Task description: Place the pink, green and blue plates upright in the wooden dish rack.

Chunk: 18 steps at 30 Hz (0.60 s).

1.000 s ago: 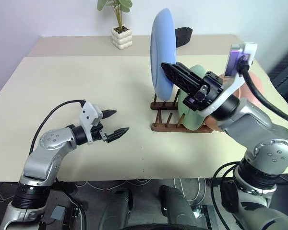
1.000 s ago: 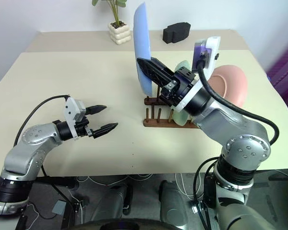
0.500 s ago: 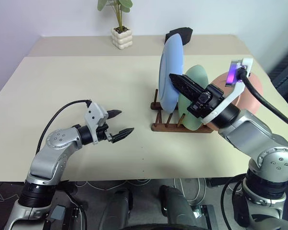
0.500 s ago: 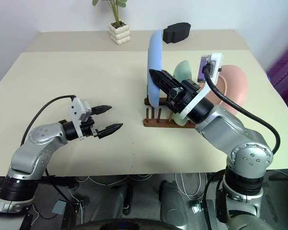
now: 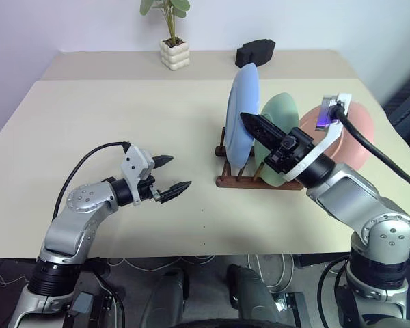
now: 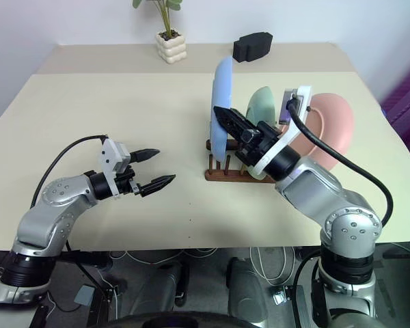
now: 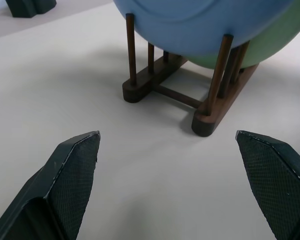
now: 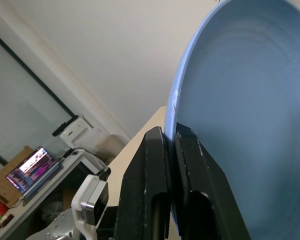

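Note:
The pink plate (image 5: 356, 137) tilts away from the green plate. My right gripper should let the blue plate go into the rack and push the pink plate upright (image 5: 370, 130).
The blue plate (image 5: 242, 113) stands upright at the left end of the wooden dish rack (image 5: 238, 180), its lower edge down between the pegs (image 7: 221, 70). My right gripper (image 5: 250, 122) is shut on its rim, and the right wrist view has both fingers (image 8: 152, 165) clamped over the edge of the blue plate (image 8: 240, 100). The green plate (image 5: 281, 113) stands upright just to the right of it, and the pink plate (image 5: 356, 134) stands at the right end. My left gripper (image 5: 178, 173) hovers open over the table, left of the rack and pointing at it, with nothing in it.
A potted plant (image 5: 172, 49) in a white pot and a black block (image 5: 255, 50) sit at the table's back edge. Bare tabletop (image 5: 109, 109) spreads left of the rack. The near table edge runs just below my arms.
My right gripper has brought the blue plate down from above the rack into its left end and rolled it more upright. The left gripper has moved slightly to the right and stayed open.

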### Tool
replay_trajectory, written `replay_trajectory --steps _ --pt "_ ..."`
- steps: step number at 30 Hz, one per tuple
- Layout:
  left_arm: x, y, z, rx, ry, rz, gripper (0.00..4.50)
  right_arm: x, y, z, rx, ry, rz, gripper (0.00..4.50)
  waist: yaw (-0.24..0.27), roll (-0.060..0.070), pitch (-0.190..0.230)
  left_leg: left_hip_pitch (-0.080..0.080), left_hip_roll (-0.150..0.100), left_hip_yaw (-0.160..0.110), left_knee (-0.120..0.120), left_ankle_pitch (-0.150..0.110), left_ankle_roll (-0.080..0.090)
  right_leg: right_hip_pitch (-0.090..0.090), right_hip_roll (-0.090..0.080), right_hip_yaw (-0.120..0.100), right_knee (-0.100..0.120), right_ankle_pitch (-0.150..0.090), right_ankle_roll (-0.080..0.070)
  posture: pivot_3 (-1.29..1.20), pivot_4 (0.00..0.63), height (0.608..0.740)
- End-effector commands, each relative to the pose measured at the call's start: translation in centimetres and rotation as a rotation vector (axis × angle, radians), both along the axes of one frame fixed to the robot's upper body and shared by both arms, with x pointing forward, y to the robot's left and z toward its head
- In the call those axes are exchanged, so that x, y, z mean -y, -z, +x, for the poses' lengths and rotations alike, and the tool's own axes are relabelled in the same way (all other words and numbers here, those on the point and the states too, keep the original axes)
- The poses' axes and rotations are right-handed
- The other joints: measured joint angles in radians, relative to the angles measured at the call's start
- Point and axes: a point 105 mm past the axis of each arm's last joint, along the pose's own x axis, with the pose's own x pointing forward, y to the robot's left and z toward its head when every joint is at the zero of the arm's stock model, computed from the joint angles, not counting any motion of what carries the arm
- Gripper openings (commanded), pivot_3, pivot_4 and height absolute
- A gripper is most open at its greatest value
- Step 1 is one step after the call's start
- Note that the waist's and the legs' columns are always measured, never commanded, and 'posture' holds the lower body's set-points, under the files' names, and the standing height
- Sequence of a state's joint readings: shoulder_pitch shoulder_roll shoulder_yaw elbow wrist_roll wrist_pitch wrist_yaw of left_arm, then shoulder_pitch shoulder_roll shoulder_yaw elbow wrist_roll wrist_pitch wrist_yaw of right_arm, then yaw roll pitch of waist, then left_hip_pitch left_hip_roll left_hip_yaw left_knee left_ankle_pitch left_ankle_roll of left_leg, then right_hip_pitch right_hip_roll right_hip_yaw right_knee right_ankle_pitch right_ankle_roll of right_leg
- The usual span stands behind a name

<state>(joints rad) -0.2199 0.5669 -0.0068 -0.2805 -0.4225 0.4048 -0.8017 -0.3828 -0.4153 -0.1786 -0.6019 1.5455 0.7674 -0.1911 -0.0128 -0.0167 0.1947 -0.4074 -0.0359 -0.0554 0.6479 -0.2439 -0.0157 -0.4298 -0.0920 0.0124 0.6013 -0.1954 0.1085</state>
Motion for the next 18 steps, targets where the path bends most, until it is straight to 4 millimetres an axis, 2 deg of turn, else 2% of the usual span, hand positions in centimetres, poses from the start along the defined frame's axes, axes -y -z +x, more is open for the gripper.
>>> replay_trajectory --steps 1,2,9,13,18 --pt "0.2 -1.1 -0.1 0.060 0.008 0.000 4.50 0.1 -0.7 -0.3 0.029 -0.006 0.015 0.69 0.000 0.000 0.000 0.000 0.000 0.000 0.000 0.000 0.000 0.000 0.000 0.000 0.000 0.000 0.000 0.00 0.150 0.736" --pt "0.2 -1.1 -0.1 0.061 0.007 0.000 4.50 0.1 -0.7 -0.3 0.030 -0.006 0.014 0.97 0.000 0.000 0.000 0.000 0.000 0.000 0.000 0.000 0.000 0.000 0.000 0.000 0.000 0.000 0.000 0.00 0.150 0.736" --pt "0.2 -1.1 0.1 0.066 0.004 0.002 4.50 0.3 -0.7 0.0 0.048 0.025 -0.016 4.45 0.001 0.000 0.000 0.000 0.000 0.000 0.000 0.000 0.000 0.000 0.000 0.000 -0.001 0.000 0.000 0.00 0.150 0.736" --pt "0.3 -1.1 0.2 0.068 0.005 -0.001 4.50 0.3 -1.1 0.0 0.088 0.043 -0.055 4.45 0.001 0.000 0.000 0.000 0.000 0.000 0.000 0.000 0.000 0.000 0.000 0.000 -0.001 0.000 0.000 0.00 0.150 0.736" --pt "0.3 -1.0 0.3 0.067 0.009 -0.001 4.50 0.6 -2.9 -0.8 0.233 0.040 -0.176 4.45 0.001 0.000 0.000 0.000 0.000 0.000 0.000 0.000 0.000 0.001 0.000 0.000 -0.002 0.000 0.000 0.00 0.150 0.736"
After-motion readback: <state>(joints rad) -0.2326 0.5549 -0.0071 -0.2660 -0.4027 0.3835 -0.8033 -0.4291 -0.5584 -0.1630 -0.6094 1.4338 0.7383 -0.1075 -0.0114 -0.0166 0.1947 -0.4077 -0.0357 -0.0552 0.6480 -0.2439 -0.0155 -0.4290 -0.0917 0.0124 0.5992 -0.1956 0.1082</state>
